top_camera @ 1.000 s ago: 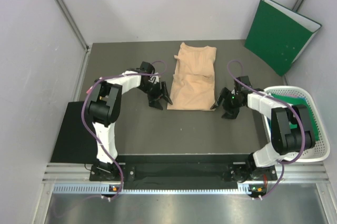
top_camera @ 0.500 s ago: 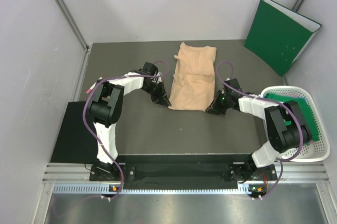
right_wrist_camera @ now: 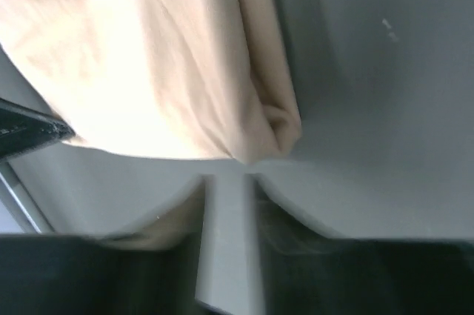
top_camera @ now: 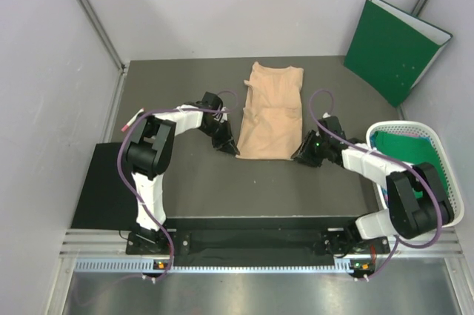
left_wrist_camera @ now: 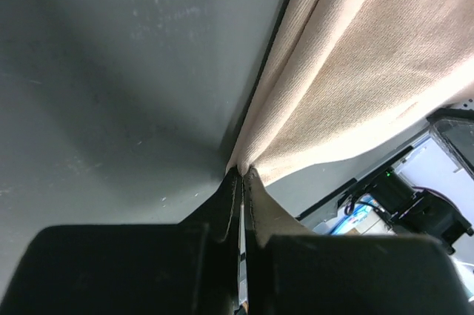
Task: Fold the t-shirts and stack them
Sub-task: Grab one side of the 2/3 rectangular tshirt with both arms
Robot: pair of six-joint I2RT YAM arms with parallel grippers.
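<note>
I can see the t-shirt's puckered corner (right_wrist_camera: pixel 280 131) just past my right gripper's fingers, so next I open my right gripper, reach over that corner (right_wrist_camera: pixel 252 144) and pinch it before I fold.
A pale peach t-shirt (top_camera: pixel 270 111) lies folded into a long strip on the dark table, collar end far. My left gripper (top_camera: pixel 234 150) sits at its near left corner. In the left wrist view the jaws are pressed together on that corner of the t-shirt (left_wrist_camera: pixel 348 70), with cloth bunched at the tips of the left gripper (left_wrist_camera: pixel 242 176). My right gripper (top_camera: pixel 299 156) is at the near right corner. In its wrist view, the right gripper (right_wrist_camera: pixel 229 178) shows a narrow gap and a puckered t-shirt corner (right_wrist_camera: pixel 278 126) right at the tips. The view is blurred, so a pinch is unclear.
A stiff green folder (top_camera: pixel 396 44) leans against the back right wall. A white basket (top_camera: pixel 400 126) at the right edge holds green cloth (top_camera: pixel 407 148). A black panel (top_camera: pixel 100 189) lies left of the left arm's base.
Both grippers have dropped in from beside the shirt to its near corners, and both have closed down. The left one has shut on the cloth.
</note>
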